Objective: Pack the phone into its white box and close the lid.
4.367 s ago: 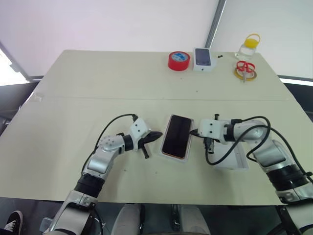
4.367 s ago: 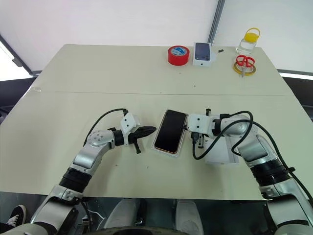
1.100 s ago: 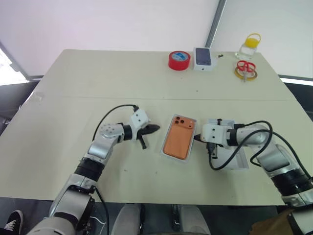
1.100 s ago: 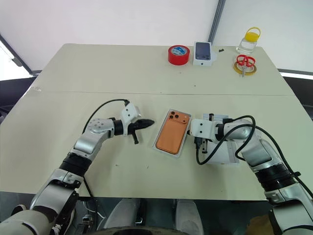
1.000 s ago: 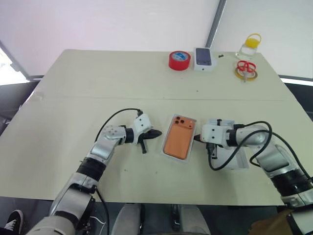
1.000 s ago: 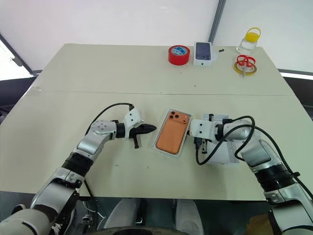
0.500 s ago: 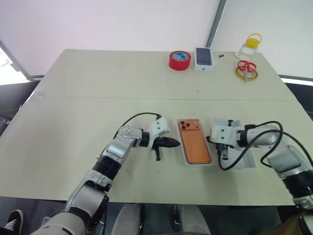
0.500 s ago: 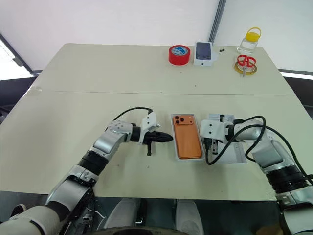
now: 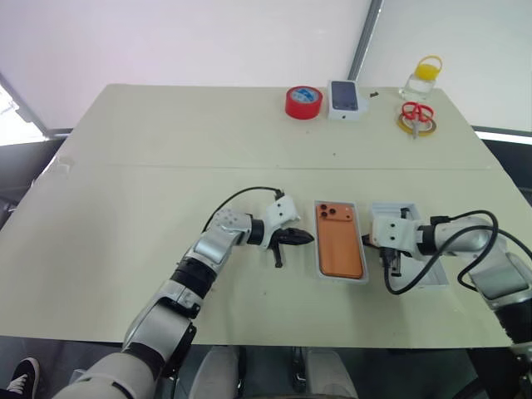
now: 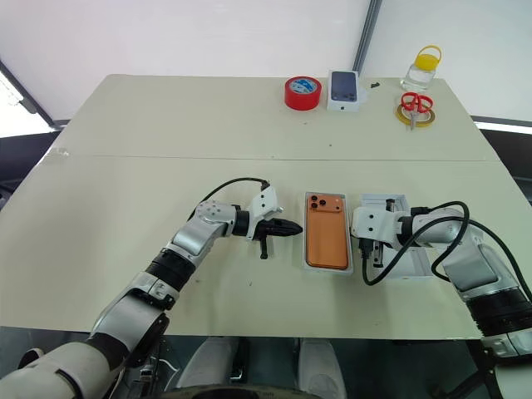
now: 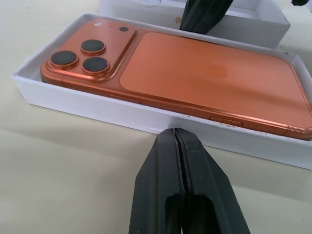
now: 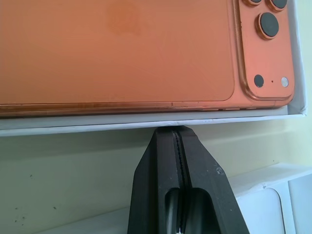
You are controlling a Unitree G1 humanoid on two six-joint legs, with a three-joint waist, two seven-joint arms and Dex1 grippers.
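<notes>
The lid lies open side up (image 10: 411,266) by the box, so next my right gripper pinches the lid's side (image 11: 253,35) closest to the box and flips the lid over first.
The orange phone (image 9: 339,249) lies back up, lenses toward the far side, inside the shallow white box (image 9: 317,259) at the table's near middle. My left gripper (image 9: 308,238) is shut and empty, with its tips at the box's left long wall (image 11: 97,105). On the opposite side my right gripper (image 9: 368,242) is also shut and empty, its tips against the right long wall (image 12: 73,122). The lid (image 9: 432,270), a second white shallow piece, lies open side up just right of the box, partly under my right wrist.
Along the far edge stand a red tape roll (image 9: 302,102), a small box picturing a dark phone (image 9: 347,98), red scissors (image 9: 416,115) on a yellow ring, and a jar with a yellow lid (image 9: 424,76). The table's front edge runs close below the box.
The box with the phone has slid to the right and turned from slanted to straight. Both shut grippers moved right with it, one on each side. The lid also shifted right.
</notes>
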